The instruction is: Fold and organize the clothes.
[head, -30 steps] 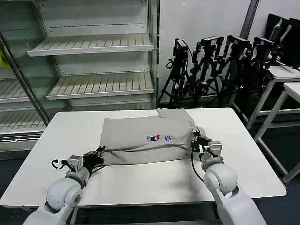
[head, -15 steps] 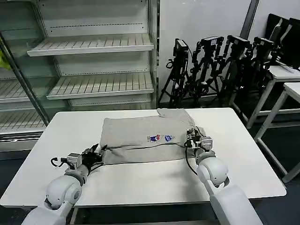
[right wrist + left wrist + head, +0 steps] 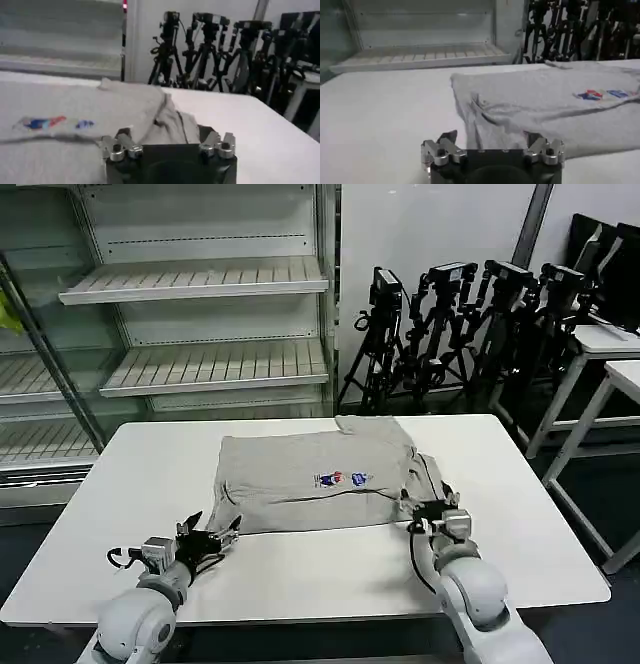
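Observation:
My grippers will slide the whole folded rectangle [image 3: 315, 474] along, print and all, when they pull its near corners closer, because the grey T-shirt's layers [image 3: 320, 512] lie flat together.
The clothes are one light grey T-shirt [image 3: 300, 464], folded into a rectangle mid-table with its small multicoloured print [image 3: 340, 479] facing up. My left gripper [image 3: 211, 530] is held open above the table just off the shirt's near left corner, nothing between its fingers. In the left wrist view the shirt [image 3: 545, 105] lies just beyond the spread left gripper [image 3: 490, 137]. My right gripper [image 3: 428, 509] stands open at the near right corner, beside the bunched sleeve. The right wrist view shows that sleeve of the shirt [image 3: 165, 117] ahead of the open right gripper [image 3: 165, 134].
The white table [image 3: 300, 574] has bare room in front of and beside the shirt. Metal shelving [image 3: 200, 284] stands behind it. Black camera tripods [image 3: 470, 314] cluster at the back right, next to other white tables [image 3: 610, 344].
Both grippers were at the shirt's near corners; they have let go and drawn back toward the table's front edge. The shirt's near edge now lies flat and still.

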### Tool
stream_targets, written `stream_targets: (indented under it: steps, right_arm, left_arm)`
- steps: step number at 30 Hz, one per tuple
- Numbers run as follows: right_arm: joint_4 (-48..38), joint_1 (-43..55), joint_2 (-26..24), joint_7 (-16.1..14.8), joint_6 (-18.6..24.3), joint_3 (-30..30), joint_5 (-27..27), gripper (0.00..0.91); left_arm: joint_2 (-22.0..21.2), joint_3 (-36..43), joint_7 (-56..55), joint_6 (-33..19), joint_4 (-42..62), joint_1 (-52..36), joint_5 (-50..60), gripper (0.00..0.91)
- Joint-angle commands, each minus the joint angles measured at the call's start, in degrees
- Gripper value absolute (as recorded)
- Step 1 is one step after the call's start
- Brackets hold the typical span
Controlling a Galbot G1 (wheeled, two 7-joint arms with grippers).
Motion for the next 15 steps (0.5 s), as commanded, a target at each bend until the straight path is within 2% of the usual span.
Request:
stream_targets:
  steps: [1, 2, 15]
  right_arm:
    - [-0.5, -4.8, 0.2, -0.1, -1.2, 2.6, -0.1, 0.04]
    - [-1.2, -4.8, 0.5, -0.1, -1.2, 2.5, 0.0, 0.0]
    - [-1.3, -4.5, 1.0, -0.1, -1.2, 1.3, 1.0, 0.0]
  left_arm:
    - [-0.7, 0.8, 0.4, -1.4, 1.1, 1.5, 0.2, 0.01]
    - [-0.7, 1.0, 0.7, -2.0, 1.5, 1.4, 0.3, 0.01]
    - [-1.2, 1.4, 1.0, -2.2, 2.4, 1.4, 0.4, 0.02]
